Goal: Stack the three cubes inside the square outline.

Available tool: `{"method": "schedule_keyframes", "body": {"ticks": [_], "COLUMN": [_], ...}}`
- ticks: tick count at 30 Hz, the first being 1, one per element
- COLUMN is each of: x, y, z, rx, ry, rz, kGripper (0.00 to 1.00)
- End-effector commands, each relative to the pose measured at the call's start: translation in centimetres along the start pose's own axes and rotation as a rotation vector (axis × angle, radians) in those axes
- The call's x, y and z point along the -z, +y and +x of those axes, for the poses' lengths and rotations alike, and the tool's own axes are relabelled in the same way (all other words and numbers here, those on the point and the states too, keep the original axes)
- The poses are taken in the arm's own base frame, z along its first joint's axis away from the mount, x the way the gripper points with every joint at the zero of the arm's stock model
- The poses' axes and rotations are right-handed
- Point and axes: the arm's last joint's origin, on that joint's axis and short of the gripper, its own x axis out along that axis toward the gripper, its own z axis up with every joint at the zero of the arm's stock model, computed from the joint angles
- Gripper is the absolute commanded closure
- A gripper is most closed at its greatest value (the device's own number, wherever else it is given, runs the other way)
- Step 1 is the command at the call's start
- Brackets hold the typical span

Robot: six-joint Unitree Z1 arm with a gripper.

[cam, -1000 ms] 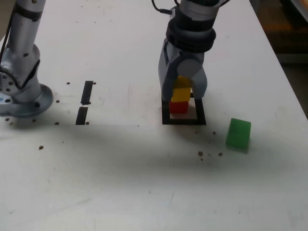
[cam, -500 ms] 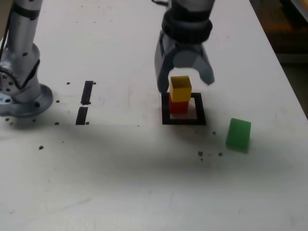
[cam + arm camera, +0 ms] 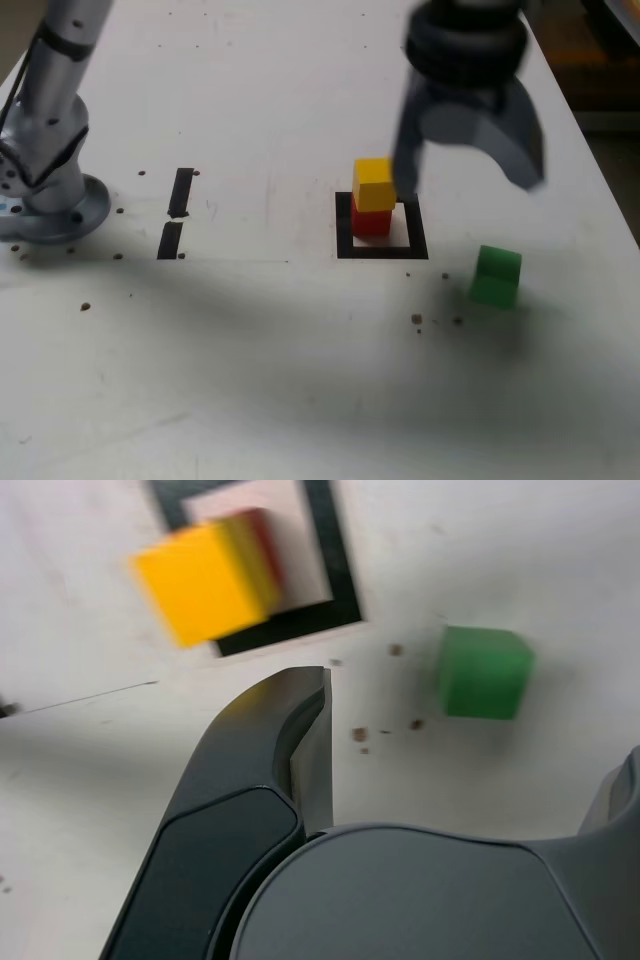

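The green cube [image 3: 496,277] lies away from the stack and lines up with my gripper's open gap [image 3: 465,780], so I keep moving down toward it until my fingers are on either side of it.
The yellow cube [image 3: 373,185] sits on the red cube [image 3: 371,222] inside the black square outline [image 3: 345,250]; the wrist view shows the same yellow cube [image 3: 205,580], a sliver of the red cube [image 3: 262,535] and the outline [image 3: 335,590]. The green cube [image 3: 496,275] [image 3: 485,672] lies alone on the table, outside the outline on the exterior view's right. My gripper [image 3: 467,185] [image 3: 470,730] hangs open and empty above the table, between the stack and the green cube, touching neither.
The arm's grey base [image 3: 45,200] stands at the exterior view's left. Two short black strips [image 3: 182,192] [image 3: 170,240] lie between it and the outline. Small dark specks [image 3: 435,320] dot the white table. The table's edge [image 3: 600,170] runs down the exterior view's right.
The gripper opened and let go of the yellow cube, which stays on the red one. It then rose and swung toward the exterior view's right, nearer the green cube.
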Motion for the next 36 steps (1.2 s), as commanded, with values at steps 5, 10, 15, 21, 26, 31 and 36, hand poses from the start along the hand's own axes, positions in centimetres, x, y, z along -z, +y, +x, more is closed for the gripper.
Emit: {"method": "schedule_keyframes", "body": {"ticks": [5, 10, 15, 21, 26, 31, 36], "x": [-4.6, -5.7, -6.5, -6.9, -7.1, -7.0, -7.1], "y": [-0.4, -0.6, -0.7, -0.6, -0.4, -0.1, -0.1], "z": [3.1, 4.8, 6.7, 8.2, 8.8, 9.0, 9.1], "rx": [0.040, 0.054, 0.067, 0.072, 0.063, 0.050, 0.047], "ry": [0.007, 0.031, 0.068, 0.104, 0.113, 0.121, 0.116], "rz": [0.045, 0.046, 0.051, 0.049, 0.046, 0.037, 0.034], "kGripper": [0.02, 0.03, 0.06, 0.12, 0.23, 0.44, 0.55]}}
